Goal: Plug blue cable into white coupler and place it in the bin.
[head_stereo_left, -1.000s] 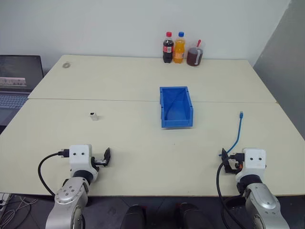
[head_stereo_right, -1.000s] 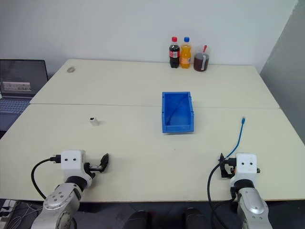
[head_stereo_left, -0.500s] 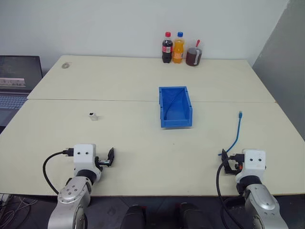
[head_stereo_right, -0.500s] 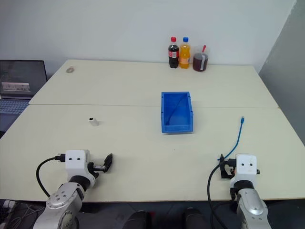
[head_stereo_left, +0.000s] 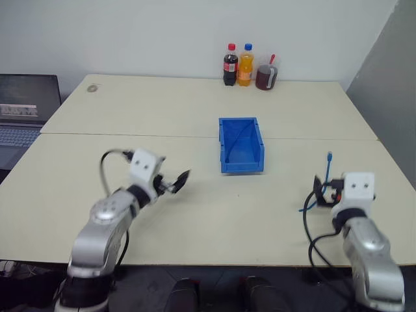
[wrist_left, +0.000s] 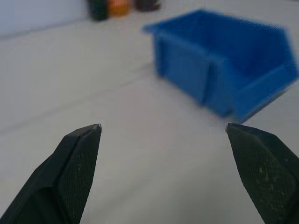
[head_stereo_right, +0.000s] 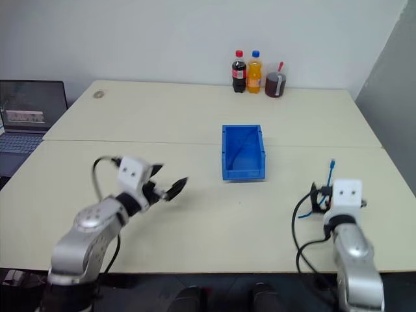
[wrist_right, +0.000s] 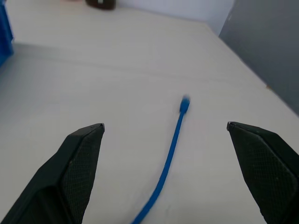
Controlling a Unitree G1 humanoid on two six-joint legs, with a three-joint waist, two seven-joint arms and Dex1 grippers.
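Note:
The blue cable [head_stereo_left: 327, 171] is lying in one smooth, gentle curve [wrist_right: 166, 169], so the cable's free length should stick out springily behind the robot's right gripper when the robot lifts the cable.
The bin [head_stereo_left: 240, 144] stands in the middle of the table, its low lip facing me; in the left wrist view the bin [wrist_left: 224, 70] lies just ahead. My left gripper [head_stereo_left: 182, 179] hovers open and empty above the table, left of the bin's front. The white coupler is hidden behind my raised left arm. The blue cable [head_stereo_left: 327, 170] lies at the right, its plug end pointing away from me. My right gripper [head_stereo_left: 318, 187] is open above the cable's near part, and the cable [wrist_right: 168, 158] runs between its fingers [wrist_right: 81, 154] without touching them.
Two bottles [head_stereo_left: 237, 65] and a dark cup [head_stereo_left: 265, 77] stand at the table's far edge. A laptop [head_stereo_left: 23, 110] sits off the table's left side. A small round object [head_stereo_left: 93, 88] lies at the far left. A grey wall [head_stereo_left: 390, 97] borders the right.
My left arm has lifted and swung right and forward towards the bin, now covering the coupler. My right gripper has risen and moved forward a little over the cable.

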